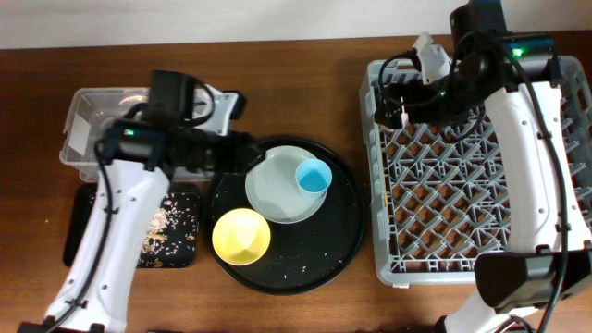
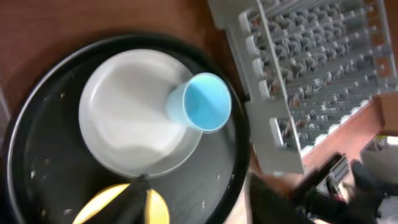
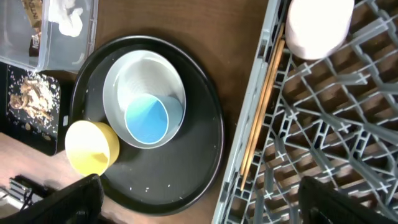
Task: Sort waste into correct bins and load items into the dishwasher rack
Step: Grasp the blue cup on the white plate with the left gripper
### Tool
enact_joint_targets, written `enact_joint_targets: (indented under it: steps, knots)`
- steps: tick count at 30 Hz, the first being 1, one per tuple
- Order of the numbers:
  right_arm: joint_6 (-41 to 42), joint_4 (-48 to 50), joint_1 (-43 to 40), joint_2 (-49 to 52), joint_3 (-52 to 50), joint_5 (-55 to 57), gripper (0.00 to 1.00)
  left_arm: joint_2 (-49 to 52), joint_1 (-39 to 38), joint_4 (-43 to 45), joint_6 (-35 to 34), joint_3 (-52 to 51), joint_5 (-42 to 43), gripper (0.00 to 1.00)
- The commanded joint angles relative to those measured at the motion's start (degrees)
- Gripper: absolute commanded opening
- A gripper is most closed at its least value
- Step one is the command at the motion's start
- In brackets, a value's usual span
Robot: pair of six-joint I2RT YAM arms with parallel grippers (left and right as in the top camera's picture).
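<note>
The robot's left gripper should lift the blue cup by the cup's rim (image 1: pixel 298 170) and pass the cup's base to the right gripper, because the blue cup's opening (image 1: pixel 314 177) faces up on the plate.
The pale plate (image 1: pixel 273 196) lies on a round black tray with the blue cup (image 1: pixel 313 176) upright on it; the yellow bowl (image 1: pixel 241 236) stands beside them. My left gripper (image 1: pixel 246 153) is open and empty at the plate's left rim; in the left wrist view (image 2: pixel 208 208) it hangs over the plate (image 2: pixel 124 118), blue cup (image 2: pixel 202 102) and bowl (image 2: pixel 163 210). My right gripper (image 1: pixel 407 97) is open and empty over the dishwasher rack's (image 1: pixel 381 194) far left corner. The pink cup (image 3: pixel 317 25) and the chopsticks (image 3: pixel 261 112) are in the rack (image 3: pixel 348 118).
The clear tub (image 1: pixel 83 125) at the far left holds the white napkin (image 3: pixel 68 18) and the wrapper (image 3: pixel 34 11). The shallow black tray (image 1: pixel 83 231) in front of it holds food scraps (image 1: pixel 171 227). The round black tray (image 1: pixel 324 245) has crumbs on it.
</note>
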Motion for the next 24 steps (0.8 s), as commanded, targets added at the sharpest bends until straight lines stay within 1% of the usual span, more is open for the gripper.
enact_joint_targets:
  steps: [1,3,5,6,7,10,14,15,16,20,21,22,23,24]
  knots:
    - [0.02,-0.57,0.26,0.2,0.33,-0.85,0.98,0.9,-7.41,3.91,-13.46,-0.46,-14.38,0.62]
    - [0.02,-0.55,0.26,0.2,0.33,-0.87,0.98,3.41,-12.46,4.48,-17.88,-0.46,-21.75,0.62]
    - [0.02,-0.52,0.26,0.2,0.35,-0.87,0.98,7.69,-16.5,5.51,-19.74,-0.46,-24.09,0.61]
    - [0.02,-0.55,0.26,0.2,0.35,-0.87,0.98,10.45,-18.03,6.82,-19.74,-0.46,-24.06,0.49]
    - [0.02,-0.55,0.26,0.2,0.35,-0.87,0.98,12.26,-18.62,7.67,-19.8,-0.46,-24.04,0.46]
    - [0.02,-0.55,0.26,0.2,0.35,-0.87,0.98,18.23,-18.97,8.87,-20.68,-0.46,-23.58,0.45]
    - [0.02,-0.55,0.26,0.2,0.35,-0.87,0.98,21.75,-19.15,9.97,-21.9,-0.46,-22.38,0.45]
    - [0.02,-0.55,0.26,0.2,0.33,-0.87,0.98,22.45,-19.15,10.16,-21.88,-0.46,-22.58,0.32]
    - [0.02,-0.55,0.26,0.2,0.35,-0.87,0.98,23.02,-19.15,10.25,-21.9,-0.46,-22.56,0.2]
    - [0.02,-0.52,0.26,0.2,0.33,-0.87,0.98,25.16,-19.3,10.84,-21.88,-0.46,-22.58,0.19]
    - [0.02,-0.55,0.26,0.2,0.35,-0.87,0.98,25.75,-19.28,10.8,-21.88,-0.46,-22.58,0.14]
    - [0.02,-0.55,0.26,0.2,0.35,-0.87,0.98,26.01,-19.26,10.82,-21.88,-0.46,-22.58,0.04]
    - [0.02,-0.55,0.26,0.2,0.35,-0.87,0.98,25.99,-19.23,10.84,-21.88,-0.44,-22.58,0.01]
    - [0.02,-0.52,0.26,0.2,0.33,-0.87,0.98,25.92,-19.23,10.82,-21.88,-0.2,-22.58,0.01]
